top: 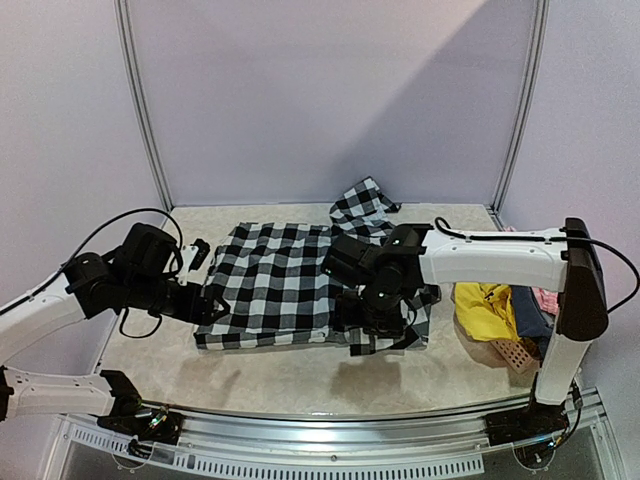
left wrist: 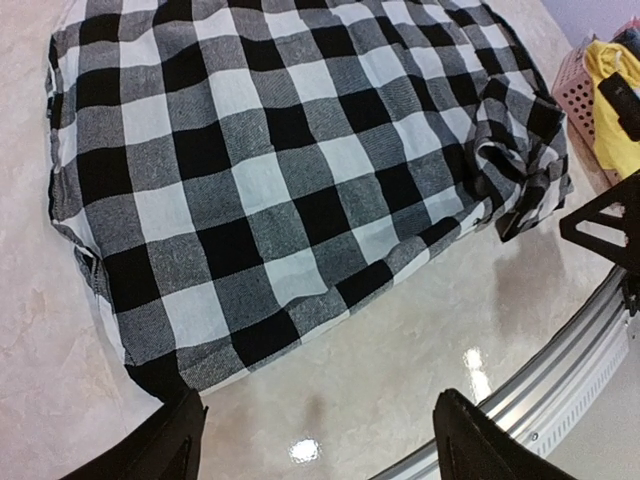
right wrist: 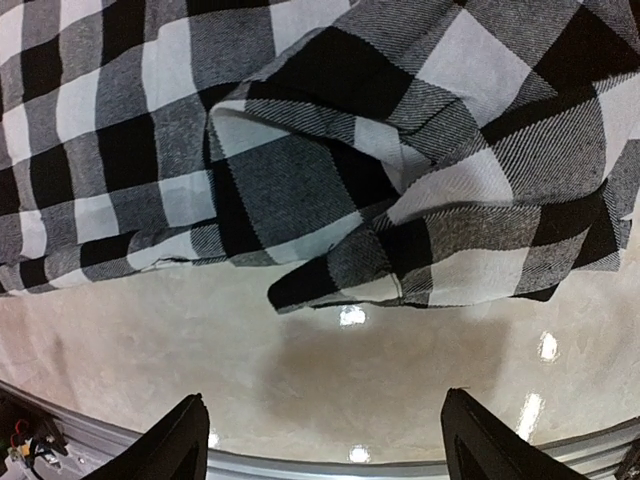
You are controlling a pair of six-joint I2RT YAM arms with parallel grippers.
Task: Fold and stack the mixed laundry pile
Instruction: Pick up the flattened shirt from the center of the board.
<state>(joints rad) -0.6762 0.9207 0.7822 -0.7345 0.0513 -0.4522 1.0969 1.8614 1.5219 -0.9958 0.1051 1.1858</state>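
Note:
The shirt's near corner by the basket is lying in a rumpled fold [right wrist: 300, 180], so my right gripper should first take hold of the shirt's loose end [right wrist: 335, 280] and pull it toward the bar.
A black-and-white checked shirt [top: 280, 285] lies spread flat on the table, one sleeve [top: 362, 205] trailing toward the back. Over its near-left corner hovers my left gripper [top: 205, 305], open, with bare tabletop between its fingers [left wrist: 165, 450]; the shirt [left wrist: 280, 170] covers the upper part of that wrist view. My right gripper [top: 375, 335] hangs open over the shirt's near-right corner, where a rumpled fold [right wrist: 400, 230] lies free on the table. Nothing sits between its fingertips [right wrist: 480, 440]. A bright yellow garment [top: 488, 305] is piled at the right with pink [top: 545, 298] and blue-grey cloth [top: 528, 322].
A salmon perforated basket [top: 505, 352] sits at the right under the pile, also seen as the basket [left wrist: 580, 95] in the left wrist view. A metal rail [top: 330, 435] runs along the near edge. Grey walls close the back and sides.

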